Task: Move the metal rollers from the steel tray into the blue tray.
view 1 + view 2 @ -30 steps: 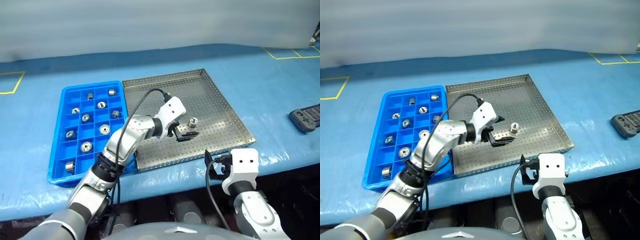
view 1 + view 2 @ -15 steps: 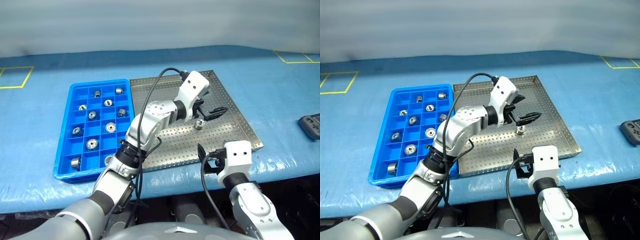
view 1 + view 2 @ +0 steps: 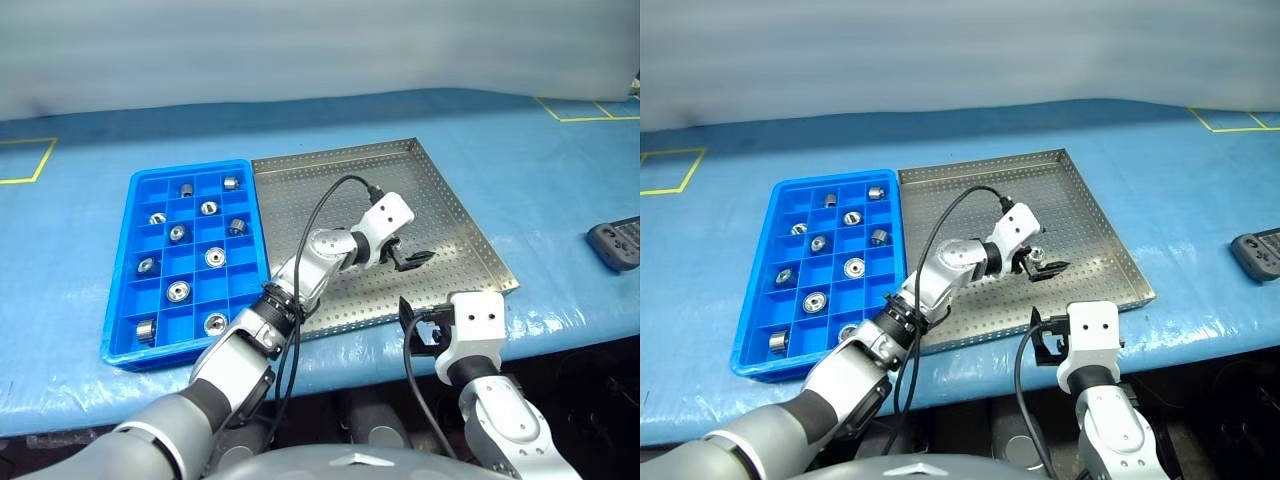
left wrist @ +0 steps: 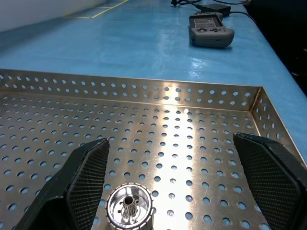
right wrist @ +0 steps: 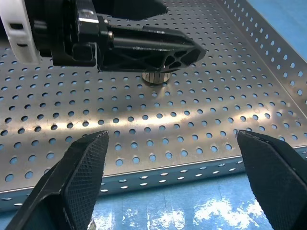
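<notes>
The metal roller [image 3: 1038,254] is standing behind my left gripper's finger, on the side away from my right gripper, so next my left gripper moves out of the way and lets my right gripper take it [image 5: 156,78].
One metal roller [image 4: 129,209] stands upright on the steel tray [image 3: 440,200], shiny with a central hole. My left gripper [image 4: 169,143] is low over the tray and open, its two fingers on either side of the roller, which sits closer to one finger [image 4: 81,177]. The right wrist view shows that roller [image 5: 154,76] just behind a left finger [image 5: 144,48]. The blue tray [image 3: 190,167] lies left of the steel tray, with several rollers [image 3: 215,257] in its compartments. My right gripper [image 3: 425,325] hangs open at the table's front edge, empty.
A dark handheld controller [image 3: 612,243] lies on the blue table cover right of the steel tray. Yellow tape marks [image 3: 25,160] run along the far corners. The steel tray's raised rim [image 4: 144,88] stands just beyond the left gripper.
The left gripper swung right over the tray and came down until its open fingers straddle the roller. The right arm kept still. The camera view shifted a little.
</notes>
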{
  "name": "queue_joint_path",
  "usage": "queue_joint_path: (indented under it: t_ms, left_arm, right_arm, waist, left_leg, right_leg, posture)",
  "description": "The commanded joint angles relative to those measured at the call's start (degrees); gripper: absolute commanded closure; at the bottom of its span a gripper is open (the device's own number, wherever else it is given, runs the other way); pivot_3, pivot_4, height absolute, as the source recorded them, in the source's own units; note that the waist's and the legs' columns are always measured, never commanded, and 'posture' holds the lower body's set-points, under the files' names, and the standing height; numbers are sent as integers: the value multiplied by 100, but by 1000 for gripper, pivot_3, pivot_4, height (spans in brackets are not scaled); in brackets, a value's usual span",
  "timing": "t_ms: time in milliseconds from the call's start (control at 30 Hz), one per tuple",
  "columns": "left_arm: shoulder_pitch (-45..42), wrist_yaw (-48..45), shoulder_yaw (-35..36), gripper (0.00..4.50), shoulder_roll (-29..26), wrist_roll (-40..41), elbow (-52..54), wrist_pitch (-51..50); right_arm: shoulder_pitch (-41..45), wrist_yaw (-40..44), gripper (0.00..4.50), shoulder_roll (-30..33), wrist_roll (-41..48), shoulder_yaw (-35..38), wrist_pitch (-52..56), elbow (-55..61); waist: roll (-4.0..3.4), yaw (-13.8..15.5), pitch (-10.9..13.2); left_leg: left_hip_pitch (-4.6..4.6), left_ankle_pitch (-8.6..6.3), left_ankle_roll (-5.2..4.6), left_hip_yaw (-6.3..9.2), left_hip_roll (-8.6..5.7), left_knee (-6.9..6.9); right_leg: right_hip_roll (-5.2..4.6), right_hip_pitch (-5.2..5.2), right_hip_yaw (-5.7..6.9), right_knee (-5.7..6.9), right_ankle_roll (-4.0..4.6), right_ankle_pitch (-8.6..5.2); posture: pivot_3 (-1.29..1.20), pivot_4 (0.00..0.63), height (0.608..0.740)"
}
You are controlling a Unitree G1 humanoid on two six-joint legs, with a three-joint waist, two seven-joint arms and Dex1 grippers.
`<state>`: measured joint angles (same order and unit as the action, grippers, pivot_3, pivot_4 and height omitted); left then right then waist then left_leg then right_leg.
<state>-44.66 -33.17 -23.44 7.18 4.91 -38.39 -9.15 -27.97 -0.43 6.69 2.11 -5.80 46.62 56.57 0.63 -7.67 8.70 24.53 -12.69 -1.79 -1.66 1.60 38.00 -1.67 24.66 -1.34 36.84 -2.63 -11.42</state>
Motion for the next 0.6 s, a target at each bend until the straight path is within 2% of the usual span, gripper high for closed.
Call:
queue_joint_path:
  t_ms: [33,367,600]
  left_arm:
    - [-448,190,202,18,783,-23,-474,478]
    - [-1012,232,347,18,1255,-67,-1863,1352]
    - [-958,-37,255,18,1354,-44,-1849,1503]
  right_arm:
    - [26,-38,0,-14,-43,-29,-131,184]
    - [89,-33,0,2,-50,-8,-147,164]
    - [133,-21,0,14,-55,-22,-113,216]
  waist:
    - [0,-3,0]
    - [1,-11,1]
    - [1,-41,1]
  left_leg:
    - [0,0,0,0,0,0]
    - [2,0,0,0,-2,-1]
    - [2,0,0,0,0,0]
  right_leg:
    - [-1,0,0,0,-1,0]
    - [-2,0,2,-1,-2,1]
    - [-3,0,2,-1,-2,1]
  posture:
    - [-253,150,740]
    - [-261,150,740]
    - [-252,150,740]
